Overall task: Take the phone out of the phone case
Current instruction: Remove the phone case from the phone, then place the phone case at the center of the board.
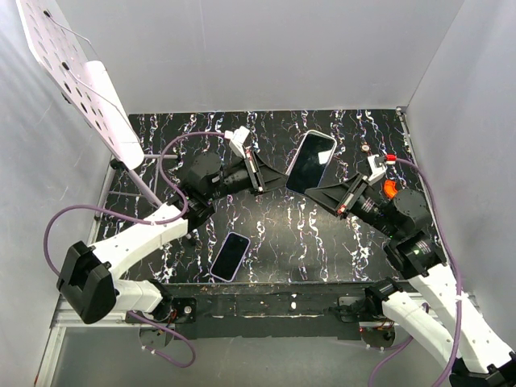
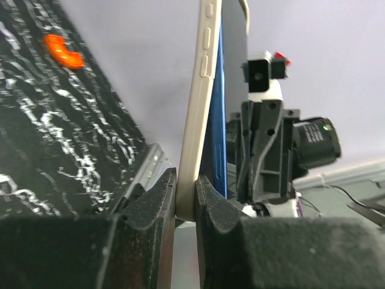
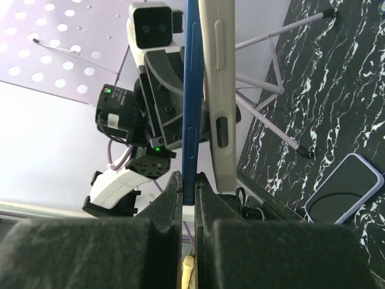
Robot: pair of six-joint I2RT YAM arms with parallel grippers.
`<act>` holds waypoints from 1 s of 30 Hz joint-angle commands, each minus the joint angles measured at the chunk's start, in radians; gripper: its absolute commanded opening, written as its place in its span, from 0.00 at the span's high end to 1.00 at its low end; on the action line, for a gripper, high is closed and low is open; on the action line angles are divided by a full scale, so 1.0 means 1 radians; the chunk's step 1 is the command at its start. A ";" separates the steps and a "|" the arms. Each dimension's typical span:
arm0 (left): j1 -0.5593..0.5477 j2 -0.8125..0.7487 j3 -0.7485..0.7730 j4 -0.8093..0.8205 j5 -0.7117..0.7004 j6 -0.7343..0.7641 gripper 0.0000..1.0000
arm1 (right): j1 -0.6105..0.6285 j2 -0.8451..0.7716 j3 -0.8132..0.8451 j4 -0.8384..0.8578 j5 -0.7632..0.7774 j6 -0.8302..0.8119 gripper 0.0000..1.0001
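My left gripper keeps pulling away until the cream case rests at the table's open back (image 1: 258, 139), because a narrow gap (image 3: 205, 155) separates the case from the blue phone.
The phone (image 1: 310, 160) is held in the air over the table's middle, screen toward the top camera, with the cream case just beneath it. My left gripper (image 1: 278, 179) is shut on the cream case's edge (image 2: 198, 108); its jaws (image 2: 185, 192) pinch only the case, and the blue phone (image 2: 218, 120) stands just behind it. My right gripper (image 1: 318, 192) is shut on the blue phone's edge (image 3: 192, 108); its jaws (image 3: 189, 189) pinch only the phone. In the right wrist view, the cream case (image 3: 218, 90) stands beside the phone, a narrow gap between them.
A second phone (image 1: 230, 256) lies flat near the table's front edge, also in the right wrist view (image 3: 346, 189). A small orange object (image 1: 389, 189) lies at the right. A white perforated board (image 1: 76, 72) on thin legs leans at the back left. Grey walls enclose the table.
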 commanded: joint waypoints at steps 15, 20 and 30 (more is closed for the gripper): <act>0.145 0.197 0.084 -0.420 -0.351 0.098 1.00 | 0.006 -0.118 -0.010 -0.204 0.012 -0.177 0.99; 0.151 0.285 0.093 -0.384 -0.381 0.057 1.00 | 0.003 -0.169 0.005 -0.264 0.058 -0.196 0.99; 0.262 0.599 0.256 -0.217 -0.303 -0.033 1.00 | 0.003 -0.206 0.027 -0.331 0.075 -0.202 0.99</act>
